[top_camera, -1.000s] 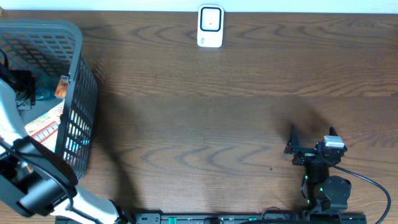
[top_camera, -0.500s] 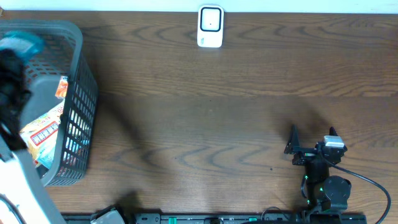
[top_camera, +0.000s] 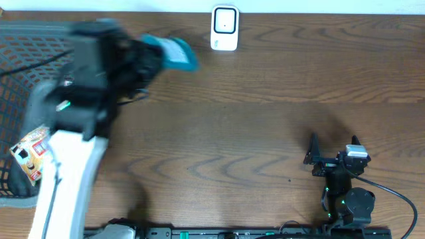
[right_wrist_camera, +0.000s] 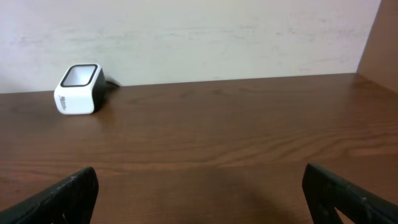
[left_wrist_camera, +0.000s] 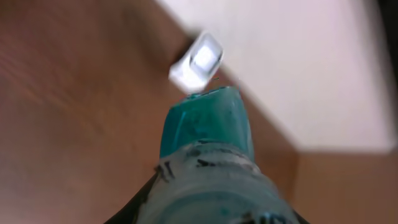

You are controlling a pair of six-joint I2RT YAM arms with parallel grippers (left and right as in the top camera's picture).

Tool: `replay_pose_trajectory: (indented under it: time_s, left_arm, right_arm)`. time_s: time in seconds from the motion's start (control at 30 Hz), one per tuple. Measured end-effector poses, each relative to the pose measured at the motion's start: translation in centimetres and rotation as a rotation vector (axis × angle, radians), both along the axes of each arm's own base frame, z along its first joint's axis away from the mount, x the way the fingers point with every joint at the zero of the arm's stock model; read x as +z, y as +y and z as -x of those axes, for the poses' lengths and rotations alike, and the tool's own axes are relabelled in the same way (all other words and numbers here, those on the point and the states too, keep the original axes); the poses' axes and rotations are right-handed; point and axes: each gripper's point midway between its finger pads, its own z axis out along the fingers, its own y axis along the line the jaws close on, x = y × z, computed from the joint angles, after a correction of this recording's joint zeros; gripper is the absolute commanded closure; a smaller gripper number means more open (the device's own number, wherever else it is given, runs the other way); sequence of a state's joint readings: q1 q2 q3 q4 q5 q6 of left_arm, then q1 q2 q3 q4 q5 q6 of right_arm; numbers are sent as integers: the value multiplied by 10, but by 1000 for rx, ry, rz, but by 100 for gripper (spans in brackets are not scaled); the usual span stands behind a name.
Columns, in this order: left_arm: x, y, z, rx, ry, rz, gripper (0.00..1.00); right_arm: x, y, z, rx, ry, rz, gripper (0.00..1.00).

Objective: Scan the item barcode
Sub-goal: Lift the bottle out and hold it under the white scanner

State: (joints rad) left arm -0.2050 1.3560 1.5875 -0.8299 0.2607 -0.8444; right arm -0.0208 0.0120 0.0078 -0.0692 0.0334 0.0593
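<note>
The item is clear of the grey basket and there is open wood in front of the white scanner (top_camera: 224,109). My left gripper continues to go there, lowers the item and lets go of it.
My left gripper (top_camera: 141,58) is shut on the item (top_camera: 170,53), a teal Listerine bottle with a white cap, and holds it in the air left of the white barcode scanner (top_camera: 224,28). The arm is motion-blurred. In the left wrist view the item (left_wrist_camera: 208,140) fills the lower middle, its teal body pointing at the scanner (left_wrist_camera: 197,61); only dark finger edges show beside it. My right gripper (top_camera: 333,142) rests open at the front right, with nothing between its fingers (right_wrist_camera: 60,198). It faces the scanner (right_wrist_camera: 79,89) standing at the table's back edge.
A grey mesh basket (top_camera: 14,79) stands at the left edge, partly covered by my left arm. A red and white packet (top_camera: 30,154) lies in it. A cable runs from the right arm's base (top_camera: 352,202).
My left arm has lifted out of the basket and swung right with the teal bottle, which now sits close to the scanner. The right arm has not moved.
</note>
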Motion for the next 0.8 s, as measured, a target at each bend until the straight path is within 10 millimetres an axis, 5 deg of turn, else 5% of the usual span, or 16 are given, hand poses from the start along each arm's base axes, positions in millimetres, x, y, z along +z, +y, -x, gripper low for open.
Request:
replay_pose_trajectory:
  time_s: [0.27,0.5,0.8]
  left_arm:
    - [-122,-105,-9,-324,230,-204,79]
    - [-213,-139,-4,-483,335,-444,79]
    - [-223,-142,-7,-540,297,-538,72]
  right_arm:
    - [0,0,0,0,1,0,1]
    - [0,0,0,0,0,0,1]
    - [0,0,0,0,1,0,1]
